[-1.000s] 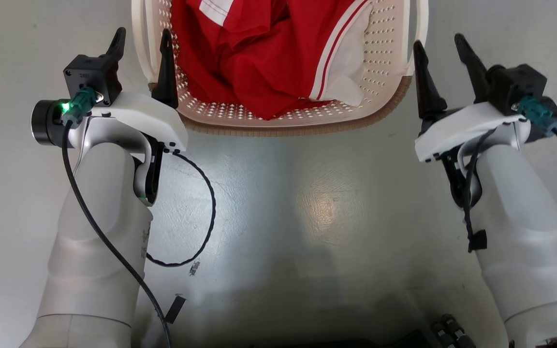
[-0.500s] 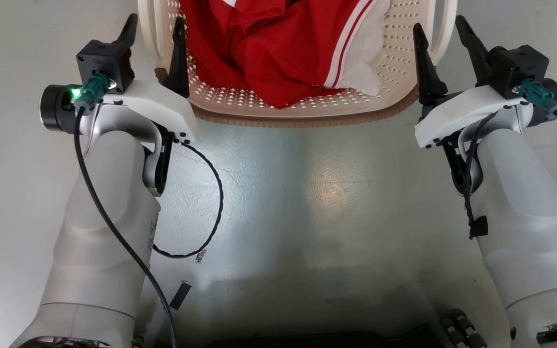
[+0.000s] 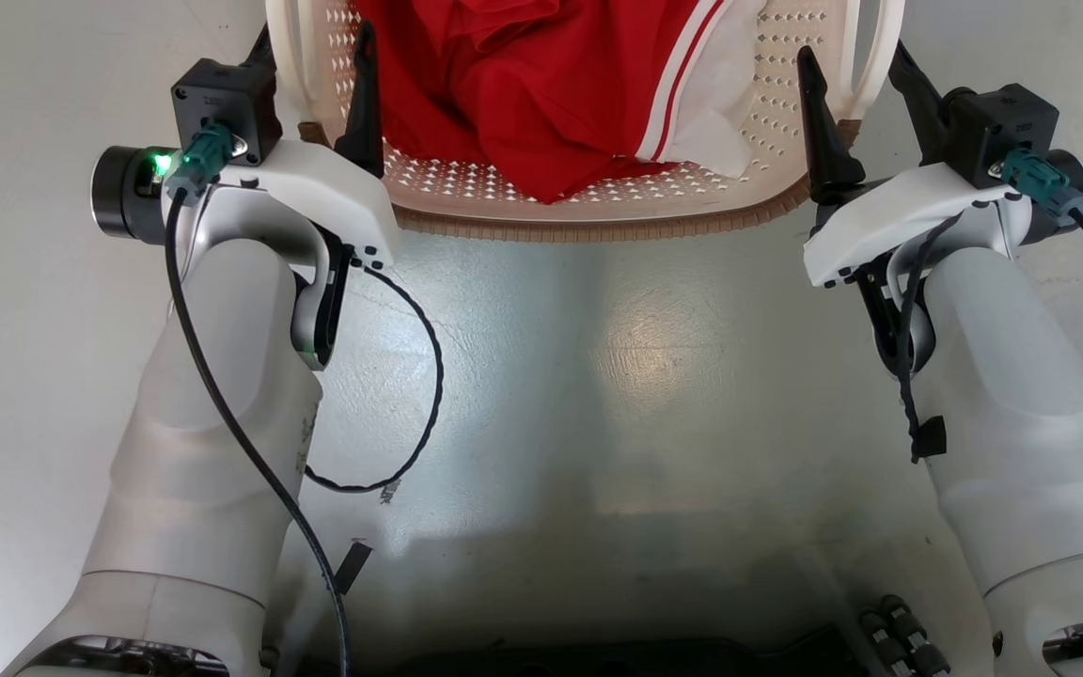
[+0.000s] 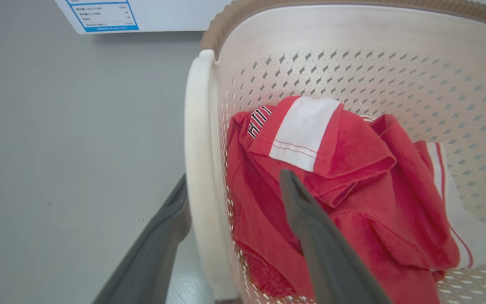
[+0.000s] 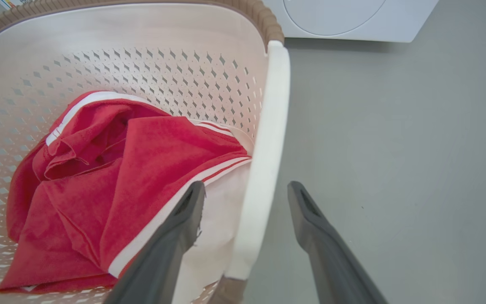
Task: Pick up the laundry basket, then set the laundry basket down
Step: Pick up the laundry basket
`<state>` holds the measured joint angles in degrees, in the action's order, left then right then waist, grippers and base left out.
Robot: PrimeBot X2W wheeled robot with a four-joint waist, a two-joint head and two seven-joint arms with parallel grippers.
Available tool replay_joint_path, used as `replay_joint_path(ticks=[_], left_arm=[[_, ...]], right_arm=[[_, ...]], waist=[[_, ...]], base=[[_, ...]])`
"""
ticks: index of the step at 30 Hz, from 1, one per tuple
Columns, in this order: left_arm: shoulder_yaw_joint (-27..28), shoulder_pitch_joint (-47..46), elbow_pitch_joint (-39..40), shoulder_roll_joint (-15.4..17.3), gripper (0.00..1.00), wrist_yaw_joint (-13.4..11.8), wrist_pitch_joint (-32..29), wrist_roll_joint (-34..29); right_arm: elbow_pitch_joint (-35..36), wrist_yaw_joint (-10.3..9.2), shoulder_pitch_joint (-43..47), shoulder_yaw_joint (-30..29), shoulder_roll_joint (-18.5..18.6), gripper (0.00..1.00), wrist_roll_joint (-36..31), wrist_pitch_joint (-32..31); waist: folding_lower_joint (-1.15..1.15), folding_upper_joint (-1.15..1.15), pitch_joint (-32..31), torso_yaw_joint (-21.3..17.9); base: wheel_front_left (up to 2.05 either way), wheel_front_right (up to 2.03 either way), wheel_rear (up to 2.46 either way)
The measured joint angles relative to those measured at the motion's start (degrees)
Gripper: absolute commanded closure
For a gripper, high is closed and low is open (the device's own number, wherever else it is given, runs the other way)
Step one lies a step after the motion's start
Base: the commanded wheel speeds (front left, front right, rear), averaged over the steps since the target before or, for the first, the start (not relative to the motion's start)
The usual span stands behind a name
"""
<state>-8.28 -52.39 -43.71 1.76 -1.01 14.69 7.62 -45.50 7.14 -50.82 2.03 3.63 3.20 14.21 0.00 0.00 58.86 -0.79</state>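
My gripper will bring the laundry basket along when it lifts, because the white handle (image 3: 885,55) goes straight into the laundry basket's brown rim (image 3: 849,131) and will stay fixed.
The laundry basket (image 3: 588,226) stands on the floor at the top of the head view, cream-white and perforated with a brown rim. A red garment (image 3: 523,103) with white stripes lies in it. My left gripper (image 3: 314,39) is open astride the left white handle (image 4: 196,147), one finger inside the basket and one outside. My right gripper (image 3: 849,55) is open in the same way around the right handle (image 5: 272,126). In the right wrist view a gap shows between both fingers and the handle, in the left one only between the inner finger and the handle.
A white washing machine (image 5: 344,17) stands just beyond the basket, with a blue-printed label (image 4: 103,14) on its front. Grey floor (image 3: 617,395) stretches between the basket and my base. A loose black cable (image 3: 419,404) hangs from my left wrist.
Both arms have reached forward along the basket's sides. The right gripper, earlier wholly outside the basket, now has its inner finger inside the wall. The head view has shifted slightly.
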Motion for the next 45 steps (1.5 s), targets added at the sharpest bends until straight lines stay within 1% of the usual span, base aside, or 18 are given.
replay_joint_path(ticks=[10, 11, 12, 13, 14, 15, 16, 25, 30, 36, 42, 45], left_arm=[[-0.33, 0.00, -1.03, 0.01, 0.00, -0.01, 0.00, 0.00], [-0.32, 0.00, -1.07, 0.01, 0.05, -0.01, 0.00, -0.01], [-0.32, 0.00, -1.12, 0.01, 0.30, -0.01, 0.00, 0.00], [-0.32, 0.00, -1.26, 0.01, 0.71, 0.00, 0.00, 0.00], [-0.32, -0.02, -1.60, 0.01, 1.00, 0.00, 0.01, 0.00], [-0.29, -0.09, -2.15, 0.05, 1.00, 0.00, 0.02, 0.01], [-0.23, -0.18, -2.64, 0.32, 1.00, 0.00, 0.03, 0.07], [-1.29, -0.81, -4.75, 0.03, 1.00, -0.25, -0.05, 1.69], [-1.43, -0.77, -6.24, 0.02, 1.00, -0.52, -0.05, 3.16], [-2.76, 0.48, -7.69, -0.01, 1.00, -1.35, -0.05, 5.32], [-4.77, 2.69, -8.66, -0.07, 1.00, -2.49, -0.05, 7.65], [-6.12, 4.24, -9.65, -0.14, 1.00, -2.60, -0.08, 9.51]], right_arm=[[-0.07, 0.00, 0.00, 0.05, 0.00, 0.00, -0.01, 0.00], [-0.05, 0.00, -0.01, 0.05, 0.00, 0.00, -0.01, 0.00], [-0.03, 0.00, -0.01, 0.08, 0.00, 0.00, -0.01, 0.00], [-0.02, 0.00, -0.01, 0.08, 0.00, 0.00, 0.00, 0.00], [-0.02, 0.00, -0.01, 0.10, 0.00, 0.38, 0.00, 0.00], [-0.04, 0.00, -0.01, 0.09, 0.00, 0.74, 0.05, 0.00], [-0.10, 0.00, -0.01, 0.08, 0.00, 1.00, 0.58, 0.00], [-1.67, 0.04, 0.05, 0.75, 0.01, 1.00, 3.43, 0.25], [-2.38, 0.04, 0.15, 1.34, 0.01, 1.00, 3.56, 0.25], [-4.24, 0.04, 0.31, 1.27, -0.04, 1.00, 3.46, 0.25], [-7.51, 0.07, 1.46, 1.22, -0.09, 1.00, 3.11, 0.25], [-9.67, 0.08, 2.05, 1.49, -0.12, 1.00, 2.54, 0.25]], waist=[[0.00, 0.00, 0.10, -0.24], [0.00, 0.00, 0.14, -0.27], [0.00, 0.00, 0.17, -0.30], [0.00, 0.00, 0.18, -0.33], [0.00, 0.00, 0.20, -0.38], [0.00, 0.00, 0.20, -0.44], [0.00, 0.00, 0.19, -0.48], [0.00, 0.00, -0.85, -0.88], [0.00, 0.00, -2.53, -0.91], [0.00, 0.00, -5.24, -0.68], [0.00, 0.00, -8.74, -0.18], [0.00, 0.00, -10.88, 0.20]], base=[[0.00, 0.00, 0.00], [0.00, 0.00, 0.00], [0.00, 0.00, 0.00], [0.00, 0.00, 0.00], [0.00, 0.00, 0.00], [0.00, 0.00, 0.00], [0.00, 0.00, 0.00], [0.00, 0.00, 0.00], [0.00, 0.00, 0.00], [0.00, 0.00, 0.00], [0.00, 0.00, 0.00], [0.00, 0.00, 0.00]])
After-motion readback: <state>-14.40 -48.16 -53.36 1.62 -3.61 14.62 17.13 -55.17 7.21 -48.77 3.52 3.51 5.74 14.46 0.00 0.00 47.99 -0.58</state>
